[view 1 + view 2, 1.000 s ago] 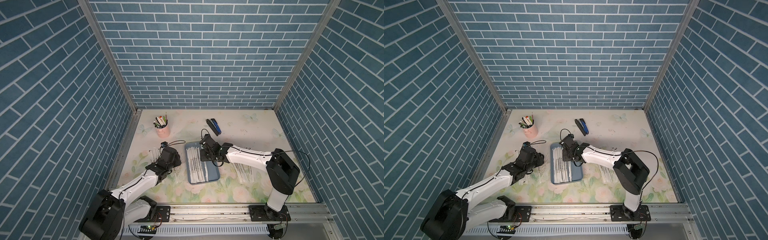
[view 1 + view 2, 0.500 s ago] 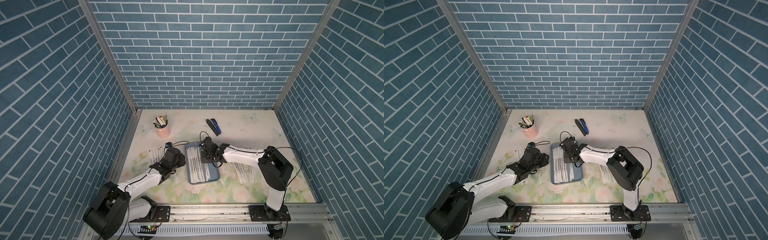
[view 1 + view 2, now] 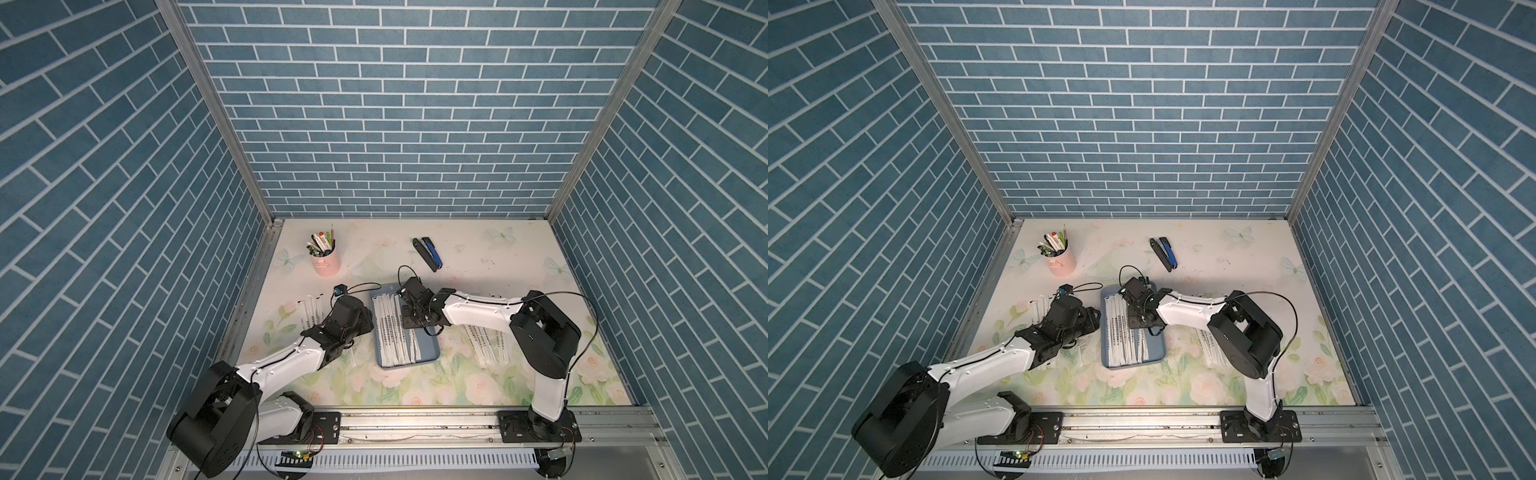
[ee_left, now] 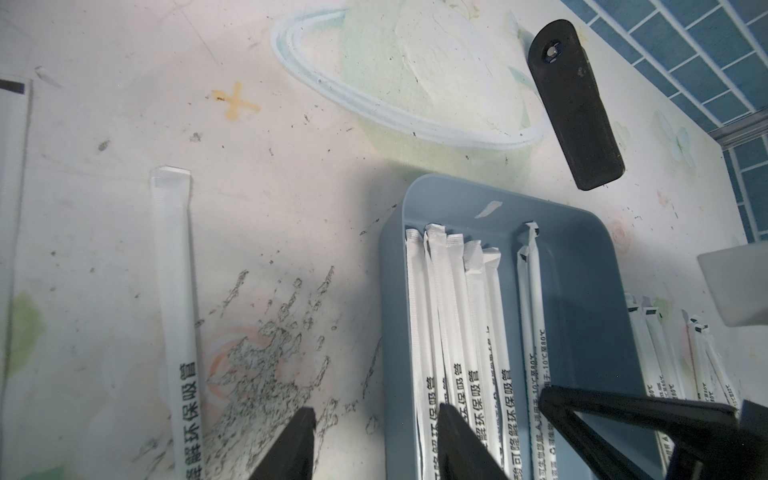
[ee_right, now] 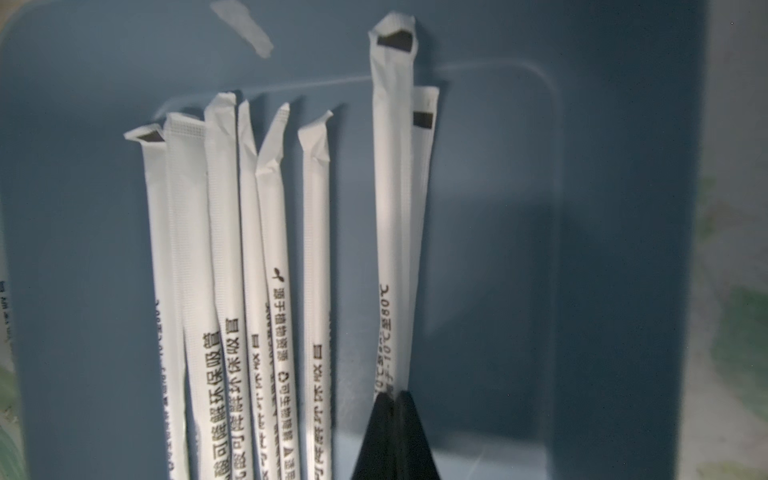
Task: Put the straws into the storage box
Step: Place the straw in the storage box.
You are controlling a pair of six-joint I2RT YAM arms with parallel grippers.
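A gap (image 5: 352, 248) separates the straws under my right gripper from the row in the storage box, so my right gripper should first slide those straws up against the row (image 5: 316, 248).
The storage box (image 3: 432, 353) (image 3: 1158, 353) is a blue-grey tray in the middle of the table, with several white wrapped straws (image 3: 390, 332) lying lengthwise in it. More straws lie on the table to its right (image 3: 486, 345) and to its left (image 3: 309, 309). My right gripper (image 3: 409, 321) (image 5: 395, 399) hangs low over the box (image 5: 602, 208), shut on two straws (image 5: 392, 208) that reach to the far wall. My left gripper (image 3: 368, 322) (image 4: 376, 411) is open and empty. It straddles the box's left rim (image 4: 390, 291). One loose straw (image 4: 174, 291) lies just outside it.
A pink cup of pens (image 3: 327, 262) stands at the back left. A dark blue-and-black stapler (image 3: 428, 253) (image 4: 575, 108) lies behind the box. Blue brick walls close in the table on three sides, and a metal rail runs along the front.
My left gripper has moved right, from the left straw pile up to the box's left rim. My right gripper has stayed over the box, shut.
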